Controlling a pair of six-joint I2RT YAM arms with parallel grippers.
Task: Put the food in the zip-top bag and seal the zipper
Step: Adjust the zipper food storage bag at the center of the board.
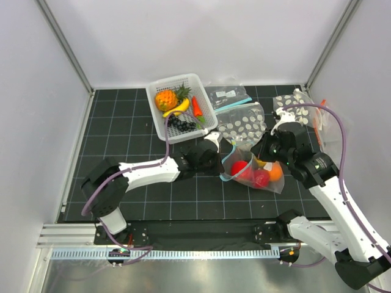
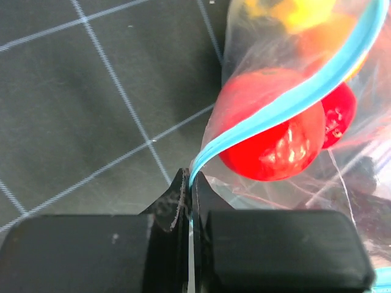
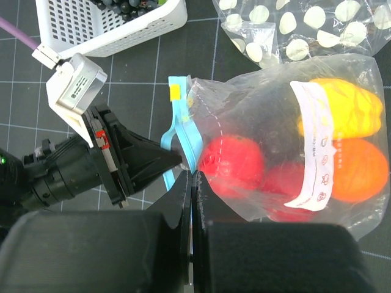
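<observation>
The zip-top bag is tilted sideways between my grippers with a round red fruit (image 3: 231, 161) near its opening, so my grippers should bring the bag upright before my left gripper pinches the zipper (image 3: 186, 129) closed.
The zip-top bag (image 1: 269, 182) lies mid-table with the food inside: two red rounds (image 3: 235, 162) (image 3: 287, 183), an orange one (image 3: 357, 171) and a yellow one (image 3: 342, 110). Its teal zipper (image 2: 287, 104) curves across the mouth at the bag's left end. My left gripper (image 2: 191, 183) is shut on that strip, with a red round (image 2: 275, 131) just beyond the tips. My right gripper (image 3: 193, 177) is shut on the zipper (image 3: 183, 131) too. It pinches across the mouth from the left gripper (image 3: 177, 157). From above, the left gripper (image 1: 222, 160) and right gripper (image 1: 245, 152) stand apart at the mouth.
A white basket (image 1: 183, 82) at the back holds a pineapple (image 1: 165, 99), a banana and other toy food. Clear bags with white dots (image 1: 244, 125) (image 1: 293, 101) and a printed clear bag (image 1: 227, 94) lie behind the zip-top bag. Walls close in on three sides.
</observation>
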